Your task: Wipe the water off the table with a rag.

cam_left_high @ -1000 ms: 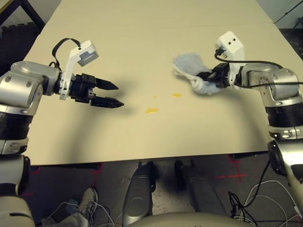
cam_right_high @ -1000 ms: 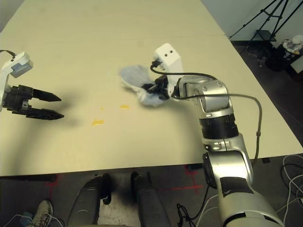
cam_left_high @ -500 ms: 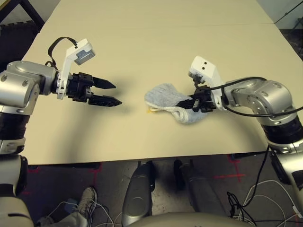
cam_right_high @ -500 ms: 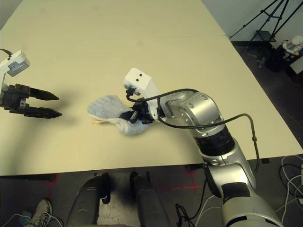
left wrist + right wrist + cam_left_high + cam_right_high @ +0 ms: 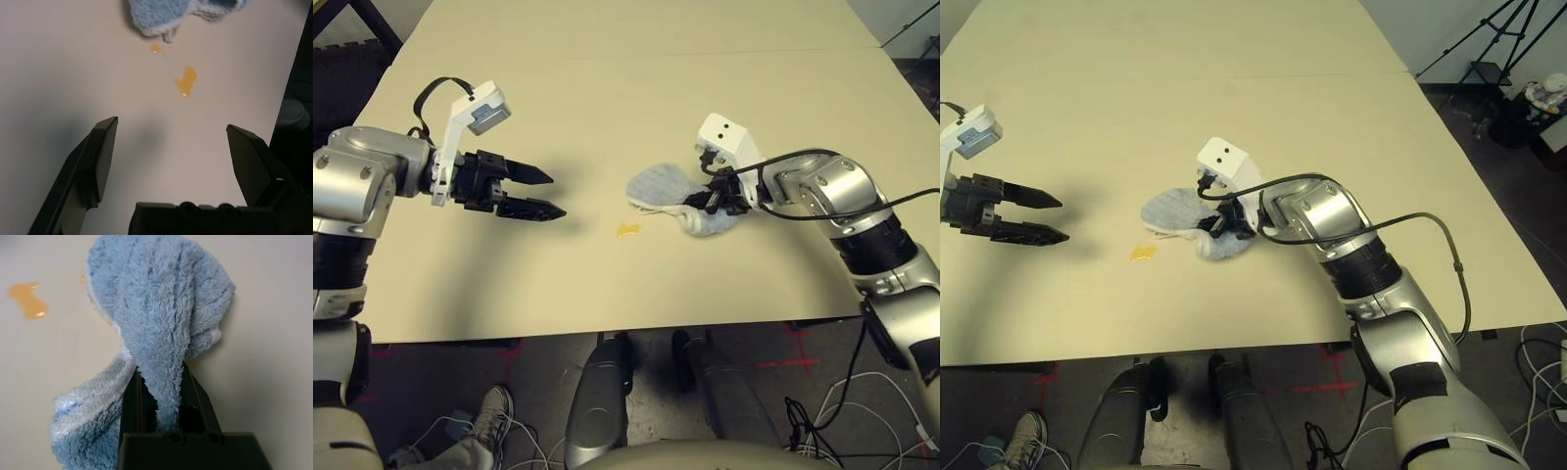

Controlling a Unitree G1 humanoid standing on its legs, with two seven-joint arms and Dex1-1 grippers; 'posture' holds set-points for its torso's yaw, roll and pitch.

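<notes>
I can see the water spot (image 5: 627, 230) outside the rag's edge, closer to the table's front, so my right gripper should sweep the rag back over the spot toward my left gripper.
The grey-blue rag (image 5: 668, 188) lies bunched on the beige table (image 5: 607, 88) right of centre. My right gripper (image 5: 710, 199) is shut on its right end, and the cloth (image 5: 156, 308) rises from between the fingers. A yellow-orange water spot (image 5: 627, 229) sits bare just left of and nearer than the rag. A tiny second drop (image 5: 155, 48) lies at the rag's edge. My left gripper (image 5: 556, 196) hovers open at the left of the table, a hand's width from the spot (image 5: 186, 81), holding nothing.
A faint seam (image 5: 607, 54) crosses the tabletop at the back. The table's front edge (image 5: 607, 328) runs close below the spot. Past the right edge are dark floor, cables (image 5: 1538, 343) and a tripod (image 5: 1489, 39).
The right gripper swept the rag leftward over the spots, then drew it back to the right, uncovering the larger spot. The spot nearest the rag no longer shows. The left gripper barely moved.
</notes>
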